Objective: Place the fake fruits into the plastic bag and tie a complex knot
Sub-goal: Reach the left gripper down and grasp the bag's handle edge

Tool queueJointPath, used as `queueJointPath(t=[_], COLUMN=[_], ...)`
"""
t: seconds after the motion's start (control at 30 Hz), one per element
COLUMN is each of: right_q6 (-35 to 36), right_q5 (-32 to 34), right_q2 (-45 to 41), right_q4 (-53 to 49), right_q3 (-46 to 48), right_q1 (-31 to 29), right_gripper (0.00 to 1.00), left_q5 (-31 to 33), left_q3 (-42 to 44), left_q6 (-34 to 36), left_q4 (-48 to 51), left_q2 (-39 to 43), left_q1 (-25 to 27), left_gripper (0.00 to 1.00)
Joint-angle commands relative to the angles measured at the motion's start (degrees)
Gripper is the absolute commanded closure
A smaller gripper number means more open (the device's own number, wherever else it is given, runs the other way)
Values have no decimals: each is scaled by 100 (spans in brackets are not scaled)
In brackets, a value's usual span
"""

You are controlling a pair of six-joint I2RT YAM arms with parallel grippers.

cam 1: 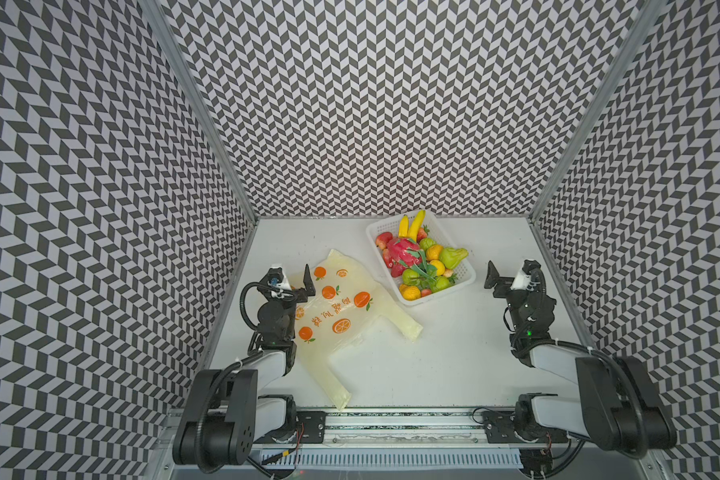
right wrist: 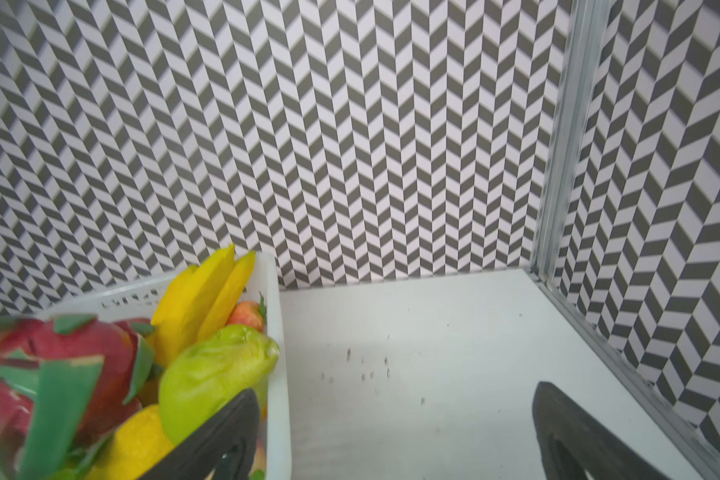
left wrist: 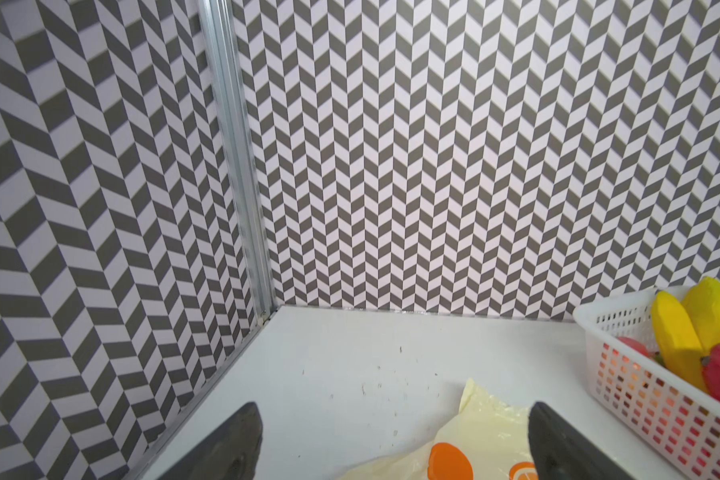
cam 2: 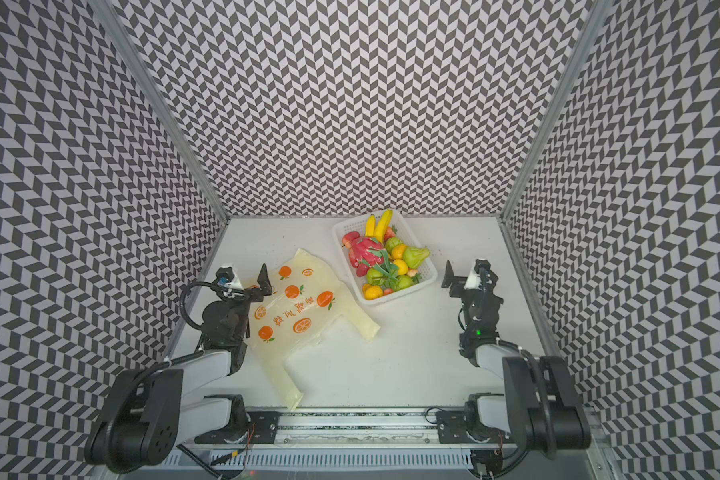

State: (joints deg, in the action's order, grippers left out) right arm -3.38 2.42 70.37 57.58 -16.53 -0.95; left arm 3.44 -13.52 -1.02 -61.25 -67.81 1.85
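The plastic bag's opening (cam 1: 348,341) is flat and closed, so my left gripper should raise the opening's edge (cam 1: 378,316) by the bag's handle loop near the basket before my right gripper reaches inside.
The plastic bag (cam 1: 341,307) (cam 2: 296,307) lies flat on the white table, pale yellow with printed oranges. Its two handle loops (cam 1: 404,326) (cam 1: 335,386) lie spread apart, and no knot is in view. The fake fruits (cam 1: 418,259) (cam 2: 385,259) are piled in a white basket (cam 1: 460,280): dragon fruit (right wrist: 80,353), bananas (right wrist: 200,299), a green pear (right wrist: 213,374), oranges, strawberries. My left gripper (cam 1: 298,276) (left wrist: 393,409) hangs open over the bag's far left corner (left wrist: 487,428). My right gripper (cam 1: 506,274) (right wrist: 395,392) stands open and empty just right of the basket.
The basket (left wrist: 649,399) (right wrist: 277,332) stands at the back of the table, right of the bag. Patterned walls close in the left, back and right sides. A metal rail (cam 1: 391,419) runs along the front edge.
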Motion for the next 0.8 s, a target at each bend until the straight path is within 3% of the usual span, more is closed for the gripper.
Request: queueJointPath(t=[0.0,0.13,0.4,0.6,0.77], right_q6=[-669,-1114,-989,-1024,-966], right_q5=[-349,-1032,-1862,-2418,-2579], right_q2=[-705,-1231,-1637,-1807,-1856], right_q4=[-1313,-3220,-4829,-4843,-4907], right_q3=[-596,-1558,-2293,-2275,-2273], right_q1=[-13,-11,-19,-19,-15], right_gripper=[0,0,0,0,0], left_q5=[-248,-85,-558,-802,-746], left_q3=[-546,-1471,-4008,-4414,-4048], left_q6=[-34,11,719,1488,1841], left_q4=[1182,2622,6713,8803,9487], left_q2=[465,781,899,1191,1105], left_q1=[284,902,1577,2030,2432], left_gripper=[2,4,15,19,22])
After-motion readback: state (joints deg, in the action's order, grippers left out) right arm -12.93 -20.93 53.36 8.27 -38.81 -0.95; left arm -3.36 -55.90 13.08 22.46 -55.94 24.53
